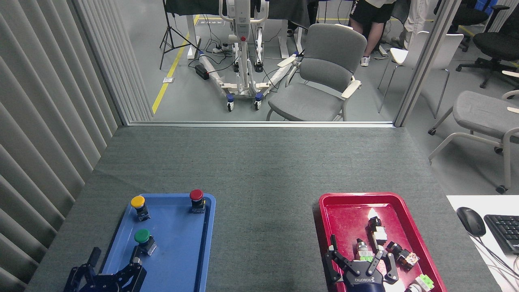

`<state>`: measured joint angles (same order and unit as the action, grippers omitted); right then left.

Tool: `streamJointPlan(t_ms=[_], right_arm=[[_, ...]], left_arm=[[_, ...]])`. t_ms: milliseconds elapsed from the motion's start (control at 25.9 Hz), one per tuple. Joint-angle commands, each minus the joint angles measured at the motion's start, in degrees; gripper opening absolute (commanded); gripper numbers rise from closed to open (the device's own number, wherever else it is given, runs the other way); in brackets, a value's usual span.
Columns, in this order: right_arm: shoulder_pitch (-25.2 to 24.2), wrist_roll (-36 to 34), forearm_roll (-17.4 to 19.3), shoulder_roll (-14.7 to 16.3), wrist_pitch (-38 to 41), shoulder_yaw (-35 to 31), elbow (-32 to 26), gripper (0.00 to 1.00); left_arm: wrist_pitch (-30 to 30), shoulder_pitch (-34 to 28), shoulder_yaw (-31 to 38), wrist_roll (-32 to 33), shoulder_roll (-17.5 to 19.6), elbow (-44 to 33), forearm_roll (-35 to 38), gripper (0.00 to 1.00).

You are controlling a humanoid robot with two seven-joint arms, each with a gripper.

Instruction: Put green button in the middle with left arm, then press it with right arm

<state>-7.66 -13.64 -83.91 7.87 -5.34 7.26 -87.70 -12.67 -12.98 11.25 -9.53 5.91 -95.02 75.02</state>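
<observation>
My right gripper will press the green button (142, 236), and the button should stay upright in the middle because it stands by itself on a blocky dark base (148, 246).
The green button (142, 237) stands upright on the near left part of the blue tray (178, 251). My left gripper (114, 258) sits at the bottom left, just short of the button, open, with one finger beside the tray's left rim and the other over the tray. The middle (263, 227) is bare dark grey felt between the two trays. My right gripper (357, 251) hovers open over the near end of the red tray (344, 211), with nothing between its fingers.
A yellow button (138, 205) and a red button (196, 198) stand at the blue tray's far end. Several small switch parts (379, 235) lie in the red tray. A mouse (470, 221) and keyboard (505, 231) sit at right. Slatted wall runs along the left.
</observation>
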Motion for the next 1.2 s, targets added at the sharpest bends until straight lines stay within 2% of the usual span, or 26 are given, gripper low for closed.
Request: streamJointPlan(t_ms=[0,116,193,271,619,928,967,1006,1083,1160], right_arm=[[0.3,0.0,0.0,-0.1,0.5,-0.1,0.0,1.0],[0.3,0.0,0.0,0.0,0.5,-0.1,-0.1,1.0],[0.4,0.0,0.0,0.3,0.5,-0.1,-0.1,1.0],[0.4,0.0,0.0,0.2,0.5,-0.1,-0.1,1.0],[0.4,0.3,0.0,0.3,0.5,-0.1,0.0,1.0],[0.5,0.2,0.0,0.4,0.4,-0.1,-0.1,1.0],[0.5,0.2,0.0,0.5,0.4,-0.1,-0.1,1.0],[0.4,0.3,0.0,0.5,0.4,-0.1,-0.1,0.99],[0.4,0.2,0.0,0.5,0.4,-0.1,0.0,0.99],[0.4,0.2,0.0,0.4,0.3,-0.1,-0.1,0.99]], left_arm=[[-0.1,0.4,0.0,0.1,0.2,0.5,0.0,0.98],[-1.0,3.6,-2.7,-0.6,1.0,10.4,1.8,0.98],[-1.3,7.1,-7.6,-0.6,2.9,16.3,9.2,0.98],[-1.5,9.9,-8.3,-0.8,3.3,20.3,13.9,0.98],[-1.4,19.9,-8.3,-1.0,3.8,33.7,13.6,0.98],[3.3,22.9,-7.9,-0.4,3.5,35.0,12.8,0.98],[4.1,23.0,-7.9,-0.3,3.5,35.2,12.1,0.94],[4.7,23.0,-7.9,-0.1,3.7,35.7,11.4,0.81],[4.7,23.0,-7.9,0.1,3.7,36.7,9.8,0.62],[4.8,22.4,-8.1,0.0,3.7,36.7,8.3,0.58]])
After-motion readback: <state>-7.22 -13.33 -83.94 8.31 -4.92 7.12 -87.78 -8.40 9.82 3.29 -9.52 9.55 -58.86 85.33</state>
